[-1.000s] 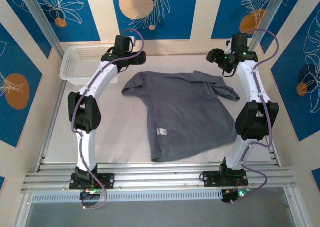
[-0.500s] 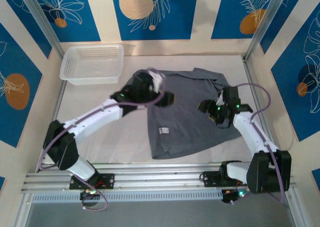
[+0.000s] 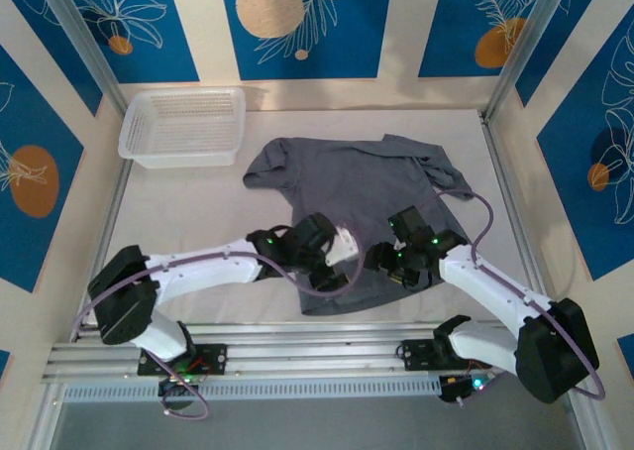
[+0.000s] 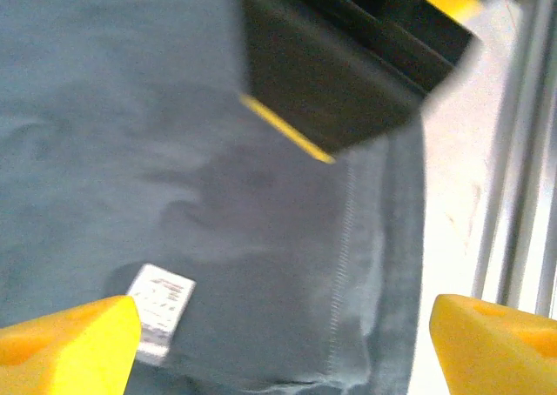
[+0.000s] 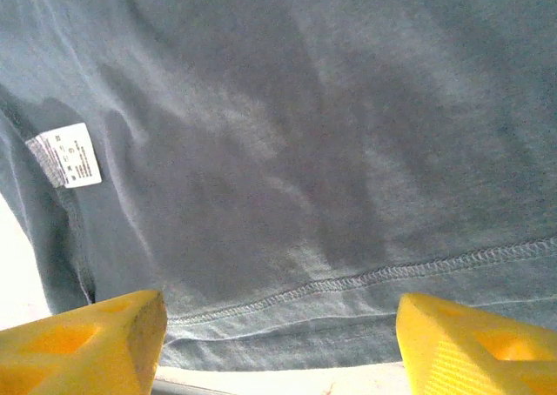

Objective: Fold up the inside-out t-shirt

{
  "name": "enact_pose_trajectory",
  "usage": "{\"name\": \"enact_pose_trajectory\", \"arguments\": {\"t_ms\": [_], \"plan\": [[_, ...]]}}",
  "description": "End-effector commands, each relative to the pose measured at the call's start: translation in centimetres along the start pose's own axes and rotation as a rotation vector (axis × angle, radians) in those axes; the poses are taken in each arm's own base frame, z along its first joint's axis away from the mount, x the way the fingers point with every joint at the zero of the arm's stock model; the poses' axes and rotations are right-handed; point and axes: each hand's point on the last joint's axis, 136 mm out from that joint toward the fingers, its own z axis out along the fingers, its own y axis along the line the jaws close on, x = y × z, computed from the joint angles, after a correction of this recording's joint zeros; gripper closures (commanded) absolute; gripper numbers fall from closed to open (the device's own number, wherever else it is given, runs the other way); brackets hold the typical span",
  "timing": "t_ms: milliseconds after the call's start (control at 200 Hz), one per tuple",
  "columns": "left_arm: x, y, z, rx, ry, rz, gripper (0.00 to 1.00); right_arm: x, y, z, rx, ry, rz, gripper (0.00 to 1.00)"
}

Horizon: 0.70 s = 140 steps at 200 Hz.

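The t-shirt's hem corner (image 4: 350, 365) beside the care label is flat between my left gripper's open fingers. I keep lowering them until they close on the t-shirt's side seam (image 4: 278, 386).
The dark slate-grey t-shirt (image 3: 367, 187) lies spread flat on the white table, seams outward, collar toward the far wall. Its white care label (image 4: 159, 301) (image 5: 65, 154) shows near the left side seam. My left gripper (image 3: 332, 275) hovers open over the shirt's near left part, its yellow fingertips (image 4: 65, 343) wide apart with the hem between them. My right gripper (image 3: 388, 265) hovers open just right of it, its yellow fingertips (image 5: 83, 343) straddling the stitched bottom hem (image 5: 365, 277). Neither holds cloth. The right gripper's black body (image 4: 348, 73) shows in the left wrist view.
A white plastic basket (image 3: 183, 123) stands at the far left corner. Aluminium rails (image 3: 317, 351) run along the near edge, close to the hem. Bare white table (image 3: 198, 212) lies left of the shirt.
Both arms have swung from the far side of the table, across the shirt, down to its near hem. The shirt has stayed in place.
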Motion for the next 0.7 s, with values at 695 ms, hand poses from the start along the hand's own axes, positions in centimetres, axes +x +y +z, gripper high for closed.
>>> {"name": "enact_pose_trajectory", "arguments": {"t_ms": [695], "plan": [[6.6, 1.8, 4.0, -0.186, 0.29, 0.087, 0.41, -2.7, -1.2, -3.5, -0.102, -0.186, 0.116, 0.29]]}}
